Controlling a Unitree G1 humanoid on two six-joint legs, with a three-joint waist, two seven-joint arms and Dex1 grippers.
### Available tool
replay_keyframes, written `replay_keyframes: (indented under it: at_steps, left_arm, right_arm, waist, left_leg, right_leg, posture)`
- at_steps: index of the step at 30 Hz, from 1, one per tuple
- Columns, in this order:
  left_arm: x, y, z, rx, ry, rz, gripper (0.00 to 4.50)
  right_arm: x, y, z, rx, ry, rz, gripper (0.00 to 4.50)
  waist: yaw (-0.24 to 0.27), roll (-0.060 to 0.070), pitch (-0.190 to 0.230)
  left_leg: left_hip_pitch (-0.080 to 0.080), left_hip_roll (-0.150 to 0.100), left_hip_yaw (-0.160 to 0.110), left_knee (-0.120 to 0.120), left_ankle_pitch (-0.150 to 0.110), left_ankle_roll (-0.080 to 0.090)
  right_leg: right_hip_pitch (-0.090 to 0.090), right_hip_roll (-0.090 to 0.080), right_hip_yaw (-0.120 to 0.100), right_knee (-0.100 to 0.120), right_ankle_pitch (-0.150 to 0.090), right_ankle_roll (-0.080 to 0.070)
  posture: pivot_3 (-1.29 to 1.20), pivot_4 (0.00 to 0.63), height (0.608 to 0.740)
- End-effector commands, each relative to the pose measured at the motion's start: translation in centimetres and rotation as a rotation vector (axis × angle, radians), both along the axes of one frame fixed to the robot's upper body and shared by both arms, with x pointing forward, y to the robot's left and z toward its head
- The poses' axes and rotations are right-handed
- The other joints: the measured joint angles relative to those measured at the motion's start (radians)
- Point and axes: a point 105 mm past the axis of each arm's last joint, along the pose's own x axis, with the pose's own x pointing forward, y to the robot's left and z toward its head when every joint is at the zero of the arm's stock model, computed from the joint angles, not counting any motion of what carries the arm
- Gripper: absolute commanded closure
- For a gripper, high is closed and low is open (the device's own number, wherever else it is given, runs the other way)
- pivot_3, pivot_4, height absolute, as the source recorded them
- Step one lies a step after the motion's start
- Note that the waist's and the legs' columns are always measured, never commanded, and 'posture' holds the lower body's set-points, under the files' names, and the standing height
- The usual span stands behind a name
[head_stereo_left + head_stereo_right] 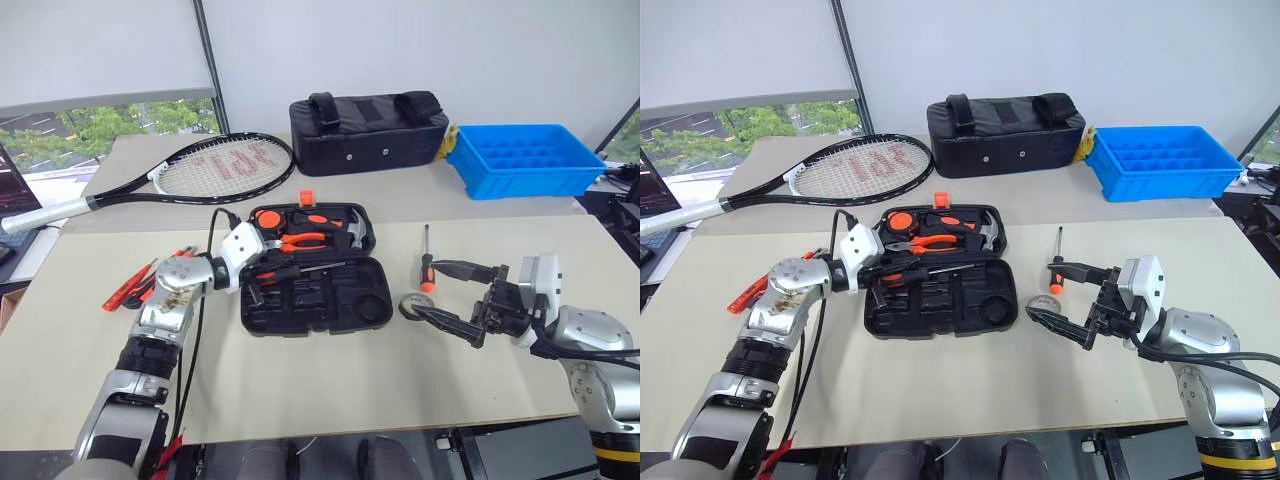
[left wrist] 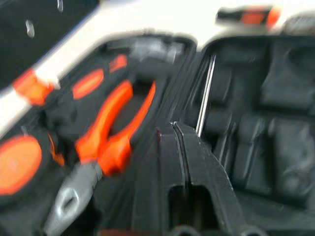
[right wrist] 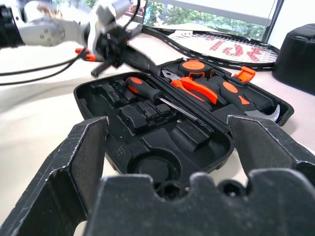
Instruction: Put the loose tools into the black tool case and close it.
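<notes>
I expect the loose screwdriver (image 1: 427,271) to fit in head-to-tail when I lower it into the case, because the red-and-black screwdriver leaves space (image 1: 342,273) for it beside its thin rod.
The black tool case (image 1: 330,305) lies open in the middle of the table, with orange pliers (image 1: 300,238) and a hammer in its far half. A red-and-black screwdriver (image 3: 142,88) rests in the near half. My left gripper (image 1: 262,262) hovers over the case's left end by the hinge, fingers (image 2: 197,162) shut with nothing between them. To the right of the case lie a loose screwdriver (image 1: 427,262) and a small dark tape roll (image 1: 411,305). My right gripper (image 1: 445,295) stands open just beside the roll. More red-handled tools (image 1: 130,285) lie left of the case.
A tennis racket (image 1: 215,165) lies at the back left. A black fabric bag (image 1: 370,130) and a blue tray (image 1: 525,160) stand on the far table. An orange latch (image 1: 307,198) sticks out from the case's far edge.
</notes>
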Motion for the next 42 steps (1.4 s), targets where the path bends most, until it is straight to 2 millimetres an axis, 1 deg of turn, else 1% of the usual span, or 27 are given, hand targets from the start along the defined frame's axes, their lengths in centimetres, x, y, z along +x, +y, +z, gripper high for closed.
replay_keyframes:
  at_steps: [1, 3, 6, 11, 17, 20, 25, 28, 31, 32, 33, 34, 35, 36, 39, 42]
  left_arm:
    - [-0.8, 0.0, -0.7, 0.116, -0.034, -0.063, 4.42]
    - [-0.8, 0.2, -1.0, 0.114, -0.014, -0.058, 4.42]
    - [-0.9, 0.9, -2.3, 0.3, -0.066, -0.114, 4.42]
    - [-0.8, 1.4, -4.1, 0.524, -0.113, -0.208, 4.42]
    - [-0.5, 1.1, -5.8, 0.681, -0.131, -0.296, 4.42]
    - [-0.8, 0.9, -6.8, 0.683, -0.111, -0.31, 4.42]
    - [-1.1, 2.2, -8.0, 0.732, -0.088, -0.304, 4.42]
    - [-1.3, 2.3, -8.3, 0.744, -0.088, -0.306, 4.42]
    - [-1.0, 1.8, -7.8, 0.671, -0.086, -0.269, 4.42]
    - [-0.6, 1.1, -7.1, 0.562, -0.068, -0.215, 4.42]
    - [0.0, 0.3, -5.7, 0.399, -0.044, -0.145, 4.42]
    - [0.6, -0.6, -3.8, 0.194, -0.008, -0.085, 4.42]
    - [0.8, -1.0, -2.5, 0.055, 0.02, -0.059, 4.42]
    - [0.8, -1.1, -1.5, -0.044, 0.044, -0.05, 4.42]
    - [0.1, -0.8, 0.1, -0.156, 0.078, -0.079, 4.42]
    - [-0.2, -0.4, 1.6, -0.246, 0.08, -0.092, 4.42]
  right_arm:
    - [-0.2, 0.0, 1.0, -0.015, -0.043, 0.003, 0.07]
    - [-0.1, -0.1, 1.0, -0.016, -0.043, 0.002, 0.07]
    - [0.0, -0.2, 0.8, -0.019, -0.042, 0.002, 0.07]
    - [0.2, -0.3, 0.6, -0.025, -0.037, 0.004, 0.07]
    - [0.4, -0.4, 0.3, -0.032, -0.037, 0.004, 0.07]
    - [0.4, -0.5, 0.1, -0.043, -0.029, -0.005, 0.07]
    - [0.4, -0.6, -0.1, -0.077, -0.016, -0.013, 0.07]
    - [0.7, -0.5, 0.0, -0.083, -0.015, -0.016, 0.07]
    - [0.9, -0.3, 0.1, -0.085, -0.017, -0.012, 0.07]
    - [0.9, -0.2, 0.2, -0.085, -0.018, -0.009, 0.07]
    - [1.0, 0.0, 0.3, -0.085, -0.019, -0.007, 0.07]
    - [1.0, 0.1, 0.3, -0.086, -0.021, -0.005, 0.07]
    - [1.0, 0.2, 0.4, -0.087, -0.022, -0.004, 0.07]
    - [1.0, 0.2, 0.4, -0.088, -0.021, -0.004, 0.07]
    - [1.0, 0.2, 0.4, -0.09, -0.018, -0.005, 0.07]
    - [1.0, 0.3, 0.3, -0.09, -0.017, -0.006, 0.07]
  waist:
    - [0.0, 0.0, 0.0]
    - [0.0, 0.001, -0.001]
    - [0.0, 0.001, -0.001]
    - [-0.001, 0.004, -0.003]
    - [0.001, 0.008, -0.008]
    - [0.001, 0.009, -0.016]
    - [0.001, 0.011, -0.022]
    - [0.0, 0.012, -0.023]
    - [-0.001, 0.014, -0.024]
    - [-0.001, 0.014, -0.024]
    - [-0.001, 0.014, -0.024]
    - [0.0, 0.015, -0.025]
    - [0.0, 0.015, -0.024]
    - [0.002, 0.016, -0.024]
    - [0.004, 0.008, -0.019]
    - [0.002, 0.007, -0.018]
  left_leg:
    - [0.0, 0.0, 0.0, 0.0, 0.0, 0.0]
    - [0.001, 0.0, 0.0, 0.0, 0.0, 0.0]
    - [0.001, 0.0, 0.0, 0.0, 0.0, 0.0]
    - [0.004, 0.0, 0.001, 0.0, -0.001, 0.001]
    - [0.007, 0.0, 0.001, 0.0, -0.001, 0.001]
    - [0.007, 0.0, 0.001, 0.0, -0.001, 0.001]
    - [0.009, 0.0, 0.001, 0.001, -0.001, 0.001]
    - [0.01, 0.0, 0.002, 0.001, -0.001, 0.001]
    - [0.011, 0.001, 0.002, 0.001, -0.001, 0.001]
    - [0.011, 0.001, 0.002, 0.001, -0.001, 0.001]
    - [0.011, 0.001, 0.002, 0.001, -0.001, 0.001]
    - [0.011, 0.001, 0.002, 0.001, -0.001, 0.001]
    - [0.011, 0.001, 0.002, 0.001, -0.001, 0.001]
    - [0.009, 0.001, 0.002, 0.001, -0.001, 0.001]
    - [0.0, 0.001, -0.001, 0.002, 0.001, 0.002]
    - [-0.004, -0.001, -0.001, 0.002, 0.0, 0.004]
  right_leg:
    - [0.0, 0.0, 0.0, 0.0, 0.0, 0.0]
    - [0.0, 0.0, 0.0, 0.0, 0.0, 0.0]
    - [0.001, -0.001, 0.0, 0.0, 0.0, 0.0]
    - [0.003, -0.001, 0.001, 0.0, 0.0, 0.0]
    - [0.006, -0.001, 0.001, 0.001, 0.001, 0.001]
    - [0.006, -0.002, 0.001, 0.001, 0.001, 0.001]
    - [0.007, -0.002, 0.002, 0.001, 0.001, 0.002]
    - [0.007, -0.002, 0.003, 0.001, 0.001, 0.002]
    - [0.007, -0.002, 0.003, 0.001, 0.001, 0.002]
    - [0.007, -0.002, 0.003, 0.001, 0.001, 0.002]
    - [0.007, -0.002, 0.004, 0.001, 0.001, 0.002]
    - [0.007, -0.002, 0.004, 0.001, 0.001, 0.002]
    - [0.007, -0.003, 0.004, 0.001, 0.001, 0.002]
    - [0.005, -0.004, 0.004, 0.001, 0.001, 0.002]
    - [0.0, -0.002, -0.001, 0.001, 0.002, 0.002]
    - [-0.001, -0.003, 0.0, -0.002, 0.003, 0.003]
  posture:
    - [0.0, 0.15, 0.74]
    - [0.0, 0.15, 0.74]
    - [0.0, 0.15, 0.74]
    - [0.0, 0.15, 0.74]
    - [0.0, 0.15, 0.74]
    - [0.0, 0.15, 0.74]
    - [0.0, 0.15, 0.74]
    - [0.0, 0.15, 0.74]
    - [0.0, 0.15, 0.74]
    - [0.0, 0.15, 0.74]
    - [0.0, 0.15, 0.74]
    - [0.0, 0.15, 0.74]
    - [0.0, 0.15, 0.74]
    - [0.0, 0.15, 0.74]
    - [0.0, 0.15, 0.74]
    - [0.0, 0.15, 0.74]
